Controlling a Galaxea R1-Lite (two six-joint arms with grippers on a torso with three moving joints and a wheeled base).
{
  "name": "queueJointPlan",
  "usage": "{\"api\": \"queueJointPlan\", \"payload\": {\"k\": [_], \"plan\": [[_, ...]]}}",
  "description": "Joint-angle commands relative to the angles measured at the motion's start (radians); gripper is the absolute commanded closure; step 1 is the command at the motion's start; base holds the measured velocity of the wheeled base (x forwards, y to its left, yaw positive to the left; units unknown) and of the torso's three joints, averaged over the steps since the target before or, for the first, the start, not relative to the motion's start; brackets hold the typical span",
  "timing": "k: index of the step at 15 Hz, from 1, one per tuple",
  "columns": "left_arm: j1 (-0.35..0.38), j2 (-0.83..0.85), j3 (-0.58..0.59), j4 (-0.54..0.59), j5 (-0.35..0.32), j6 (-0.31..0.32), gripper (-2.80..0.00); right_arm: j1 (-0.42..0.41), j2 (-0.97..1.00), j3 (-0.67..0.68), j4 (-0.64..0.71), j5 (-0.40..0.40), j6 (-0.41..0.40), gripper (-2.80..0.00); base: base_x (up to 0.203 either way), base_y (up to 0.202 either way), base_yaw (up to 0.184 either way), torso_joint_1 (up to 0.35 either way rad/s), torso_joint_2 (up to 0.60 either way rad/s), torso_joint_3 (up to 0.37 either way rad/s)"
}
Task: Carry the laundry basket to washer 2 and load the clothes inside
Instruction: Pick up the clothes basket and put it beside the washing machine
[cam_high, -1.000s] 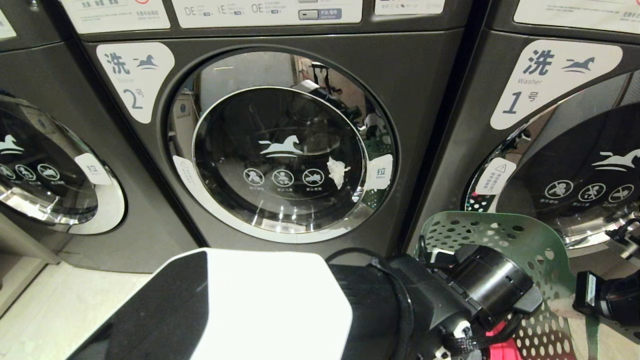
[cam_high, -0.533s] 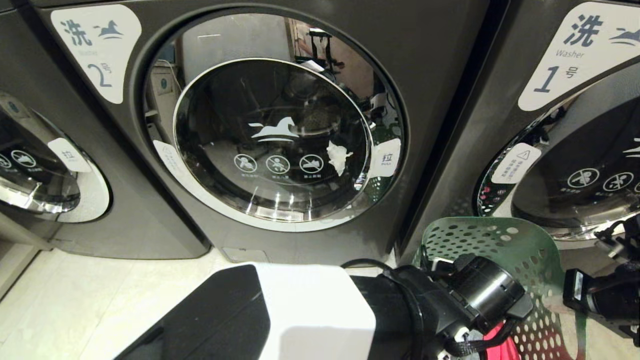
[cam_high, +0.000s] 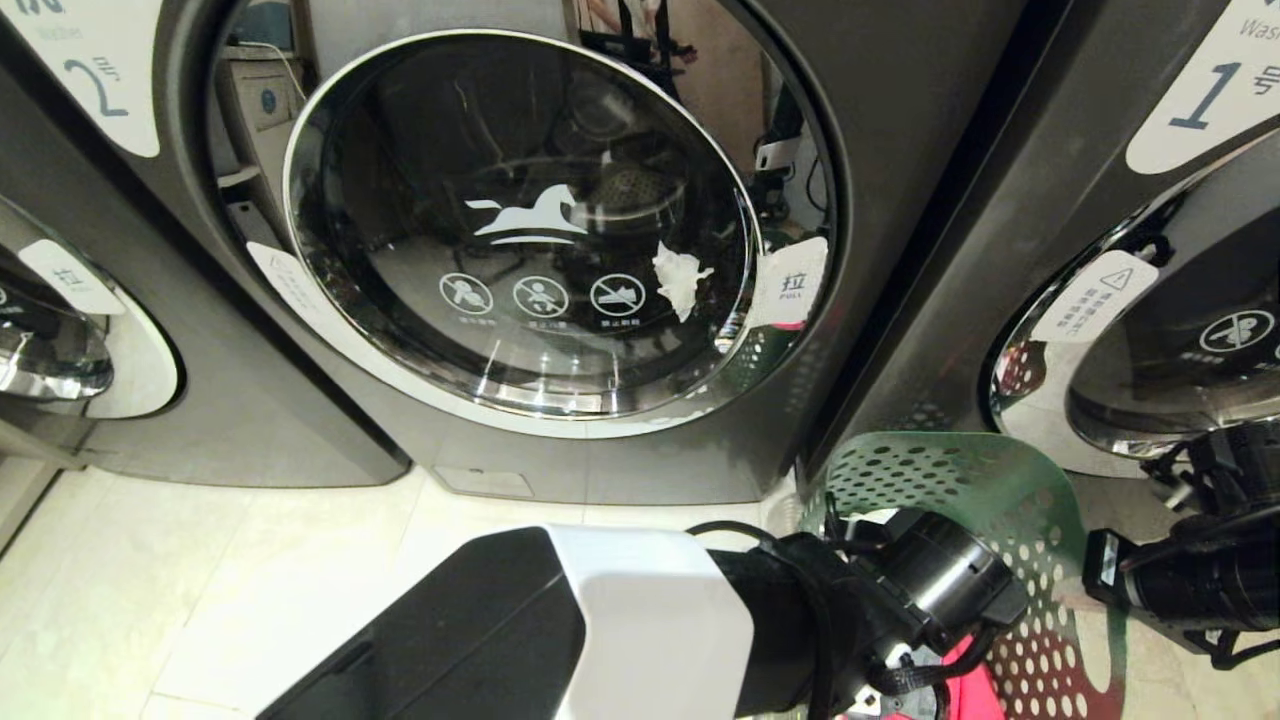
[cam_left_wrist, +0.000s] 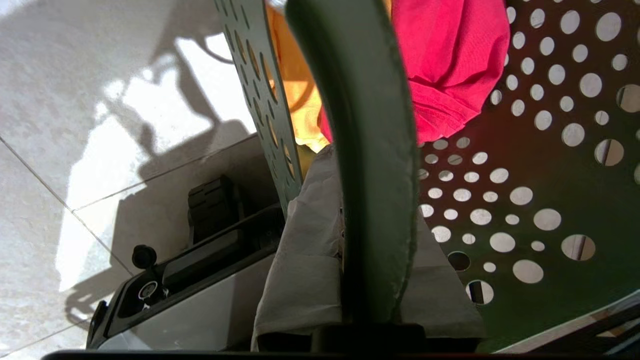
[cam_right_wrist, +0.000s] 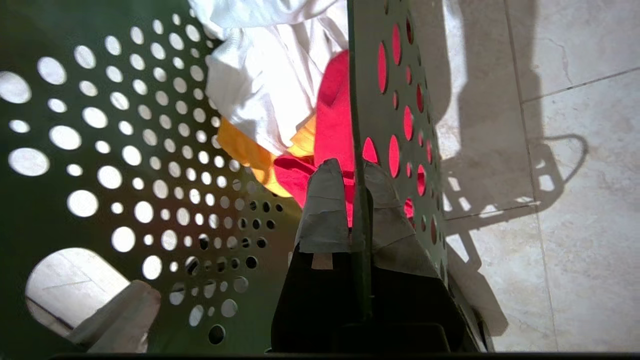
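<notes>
The laundry basket (cam_high: 966, 474) is hanging upright and clear of washer 2's glass door. I should lower it next until it sits on the floor (cam_high: 734, 514), and then open my left gripper.
The dark green laundry basket (cam_high: 950, 490) hangs low in front of the gap between washer 2 (cam_high: 880, 150) and the washer to its right. Washer 2's round glass door (cam_high: 520, 230) is closed; its numeral label (cam_high: 90, 80) shows at the top left. My left gripper (cam_left_wrist: 375, 205) is shut on the basket's rim (cam_left_wrist: 370, 125), one taped finger on each side. My right gripper (cam_right_wrist: 352, 170) is shut on the opposite wall (cam_right_wrist: 400, 100). The clothes lie inside: a pinkish-red piece (cam_left_wrist: 450, 65), a yellow-orange one (cam_left_wrist: 295, 90) and a white one (cam_right_wrist: 265, 75).
Washer 1 (cam_high: 1210, 90) stands to the right, and a third washer door (cam_high: 60, 340) is at the far left. Pale floor tiles (cam_high: 200, 600) run along the machines' feet. My own left forearm reaches in to the basket's left side.
The whole head view has dipped, so the washers slid up in the picture and look nearer. The basket sits lower against the machine fronts. Both grips are unchanged.
</notes>
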Motion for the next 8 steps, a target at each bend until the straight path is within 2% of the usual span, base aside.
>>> {"api": "queueJointPlan", "payload": {"k": [1, 3, 8], "plan": [[0.01, 0.009, 0.001, 0.004, 0.001, -0.004, 0.0, -0.001, 0.049, -0.014, 0.0, 0.001, -0.015, 0.0, 0.0, 0.0, 0.0, 0.006, 0.0, -0.193], [0.014, 0.017, 0.001, 0.003, 0.001, -0.005, 0.0, -0.001, 0.067, -0.015, -0.001, 0.001, -0.047, 0.0, 0.0, 0.0, 0.0, 0.002, 0.0, -0.199], [0.014, 0.038, 0.001, -0.03, 0.001, -0.002, 0.0, -0.001, 0.086, -0.06, 0.0, 0.002, -0.051, 0.0, 0.0, 0.0, 0.0, 0.003, 0.0, -0.199]]}}
